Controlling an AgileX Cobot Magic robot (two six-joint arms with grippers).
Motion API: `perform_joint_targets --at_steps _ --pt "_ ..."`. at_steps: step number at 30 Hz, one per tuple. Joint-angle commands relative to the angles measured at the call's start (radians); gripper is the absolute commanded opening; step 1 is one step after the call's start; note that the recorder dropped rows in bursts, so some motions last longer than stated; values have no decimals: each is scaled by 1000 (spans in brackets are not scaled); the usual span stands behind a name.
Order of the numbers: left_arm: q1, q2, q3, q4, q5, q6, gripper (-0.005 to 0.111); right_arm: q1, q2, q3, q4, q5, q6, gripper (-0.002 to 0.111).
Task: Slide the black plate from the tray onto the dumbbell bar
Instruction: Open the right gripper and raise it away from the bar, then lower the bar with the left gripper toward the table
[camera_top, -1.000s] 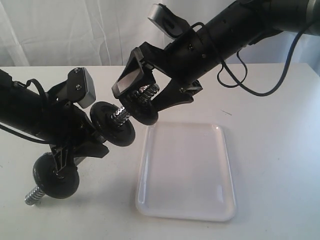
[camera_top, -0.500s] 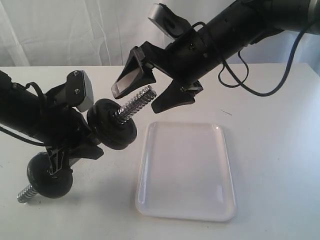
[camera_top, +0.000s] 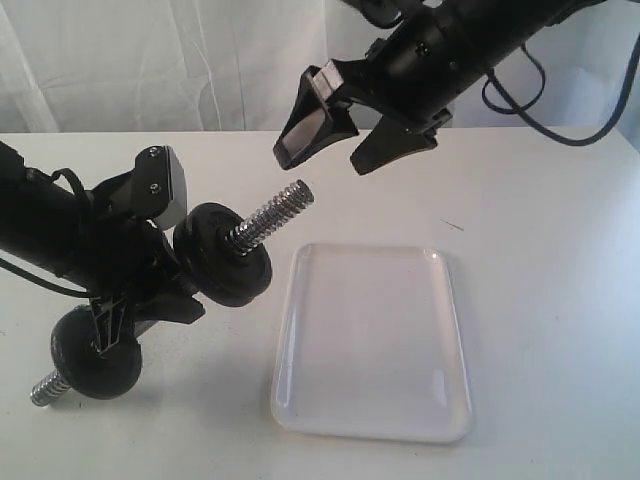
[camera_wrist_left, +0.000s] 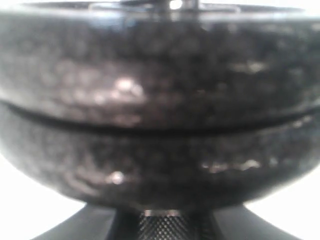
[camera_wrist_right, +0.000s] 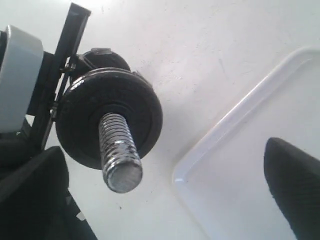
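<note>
My right gripper keeps moving back from the bar's threaded end (camera_top: 275, 214) until the gripper hangs clear, because the black plate (camera_top: 240, 272) is pressed against the second black disc.
The dumbbell bar (camera_top: 270, 215) is held tilted above the table, its threaded upper end (camera_wrist_right: 119, 160) bare and pointing up to the right. The black plate (camera_top: 225, 268) sits on that end, pressed against a second black disc; the seam between them shows in the left wrist view, with the plate (camera_wrist_left: 160, 65) on top. My left gripper (camera_top: 140, 295) is shut on the knurled middle of the bar (camera_wrist_left: 160, 227). My right gripper (camera_top: 328, 160) hangs open above and to the right of the bar's tip, holding nothing. The white tray (camera_top: 440, 425) lies empty.
Another black disc (camera_top: 95, 358) sits on the bar's lower end, just above the table, with the lower thread (camera_top: 45, 388) sticking out past it. A black cable (camera_top: 560, 125) loops behind the right arm. A white curtain backs the table.
My right gripper let go of the black plate on the thread, opened and rose up to the right. The plate now rests against the other disc. The bar shifted slightly left and down.
</note>
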Motion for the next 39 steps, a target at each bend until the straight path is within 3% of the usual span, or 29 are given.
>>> perform_joint_targets --at_steps 1,11,14,17,21,23,24,29,39 --pt "2 -57 -38 -268 -32 -10 0 -14 -22 -26 -29 4 28 105" --pt "2 -55 -38 -266 -82 -38 0 -14 -72 -28 -76 4 30 105" --pt "2 -55 -38 -266 -96 -45 0 -14 -103 -28 -120 4 30 97" --pt "2 -55 -38 -266 -129 -70 0 -14 -142 -28 -148 4 40 76" --pt "2 -55 -38 -266 -152 -94 0 -14 -197 -28 -256 4 131 27" --pt "2 -55 -38 -268 -163 -118 0 -14 -216 -28 -312 4 180 5" --pt "2 -55 -38 -268 -172 -137 0 -14 -228 -28 -356 4 230 1" --pt "2 -55 -38 -268 -212 -242 0 -14 -253 -26 -450 4 324 0" --pt "2 -48 -38 -268 -244 -484 0 -14 -257 -26 -443 4 345 0"
